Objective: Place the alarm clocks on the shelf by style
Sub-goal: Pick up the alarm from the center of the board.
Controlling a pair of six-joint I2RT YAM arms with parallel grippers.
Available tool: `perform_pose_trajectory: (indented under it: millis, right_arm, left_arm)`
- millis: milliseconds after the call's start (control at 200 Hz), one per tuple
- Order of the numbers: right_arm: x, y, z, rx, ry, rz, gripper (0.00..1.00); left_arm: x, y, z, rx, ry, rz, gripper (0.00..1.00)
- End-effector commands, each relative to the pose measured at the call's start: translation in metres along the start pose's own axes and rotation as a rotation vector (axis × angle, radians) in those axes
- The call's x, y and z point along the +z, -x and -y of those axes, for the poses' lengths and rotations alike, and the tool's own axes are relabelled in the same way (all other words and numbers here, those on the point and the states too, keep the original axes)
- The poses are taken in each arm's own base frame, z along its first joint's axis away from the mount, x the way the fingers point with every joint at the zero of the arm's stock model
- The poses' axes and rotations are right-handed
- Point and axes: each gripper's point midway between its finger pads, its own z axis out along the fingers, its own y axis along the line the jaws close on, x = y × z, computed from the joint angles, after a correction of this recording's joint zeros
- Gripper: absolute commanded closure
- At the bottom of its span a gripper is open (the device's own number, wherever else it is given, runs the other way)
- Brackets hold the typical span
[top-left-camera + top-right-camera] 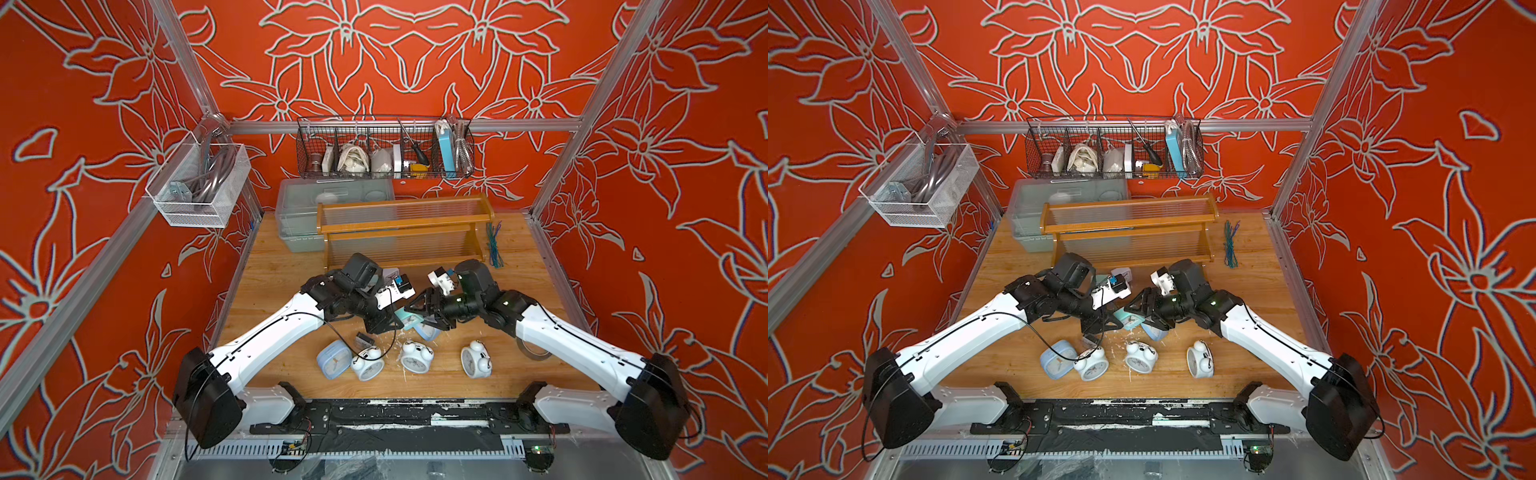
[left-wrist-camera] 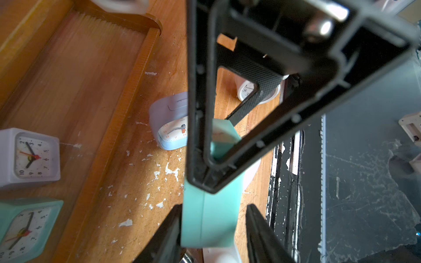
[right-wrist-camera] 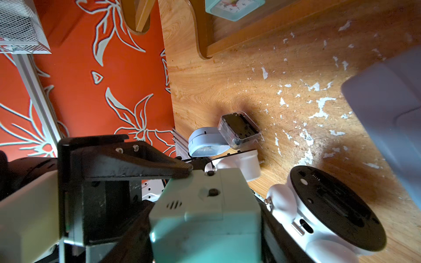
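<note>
The teal clock's back (image 3: 206, 195) faces across my right gripper's reach, so my left gripper should steady the clock (image 1: 409, 319) while my right gripper takes it with the clock's back ahead.
A teal cube alarm clock (image 1: 409, 321) (image 2: 209, 218) (image 3: 205, 216) hangs above the table's middle with my right gripper (image 1: 428, 316) (image 3: 205, 227) shut on it. My left gripper (image 1: 388, 324) (image 2: 214, 207) straddles the same clock: one finger touches it and a thin gap shows at the other. On the table lie three white twin-bell clocks (image 1: 368, 363) (image 1: 416, 356) (image 1: 476, 361), two light-blue ones (image 1: 333, 359) (image 2: 170, 127) and a dark cube (image 1: 365, 340). On the shelf (image 1: 405, 226), the lowest tier holds a whitish-lilac cube (image 2: 29, 157) and a teal cube (image 2: 25, 230).
A grey translucent bin (image 1: 299, 208) stands behind the shelf's left end. A black wire basket (image 1: 384, 149) and a white mesh basket (image 1: 199, 187) hang on the walls. Green cable ties (image 1: 494, 245) lie right of the shelf, and a tape roll (image 1: 534, 349) lies under my right arm.
</note>
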Motion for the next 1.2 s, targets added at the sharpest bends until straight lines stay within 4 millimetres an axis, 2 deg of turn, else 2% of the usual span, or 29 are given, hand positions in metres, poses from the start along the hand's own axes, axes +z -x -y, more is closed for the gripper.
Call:
perform_pose_trajectory:
  millis: [0, 160, 325, 445, 545, 671, 916, 1196]
  right_arm:
    - [0.003, 0.002, -0.003, -0.023, 0.016, 0.008, 0.55]
    - [0.001, 0.006, -0.005, -0.022, 0.031, 0.043, 0.50]
    - [-0.016, 0.016, -0.004, -0.076, -0.009, 0.194, 0.21]
    - [-0.029, 0.019, -0.004, -0.096, -0.025, 0.287, 0.11]
    - [-0.030, 0.019, 0.000, -0.078, -0.015, 0.321, 0.10]
    - [-0.021, 0.016, 0.005, -0.063, -0.010, 0.316, 0.09]
    - [-0.012, 0.013, 0.000, -0.097, -0.008, 0.337, 0.10]
    - [-0.005, 0.011, -0.002, -0.105, 0.012, 0.325, 0.16]
  left_arm:
    - [0.002, -0.002, 0.004, 0.003, -0.017, 0.000, 0.62]
    - [0.001, -0.003, 0.004, -0.019, -0.009, -0.007, 0.67]
    - [-0.003, 0.001, -0.001, -0.068, 0.022, -0.008, 0.72]
    - [-0.005, 0.004, -0.003, -0.091, 0.035, -0.004, 0.73]
    - [-0.005, 0.006, -0.004, -0.104, 0.040, 0.003, 0.73]
    - [-0.005, 0.007, -0.005, -0.114, 0.046, 0.007, 0.73]
    - [-0.006, 0.008, -0.006, -0.125, 0.053, 0.009, 0.73]
    - [-0.006, 0.008, -0.008, -0.123, 0.062, 0.009, 0.72]
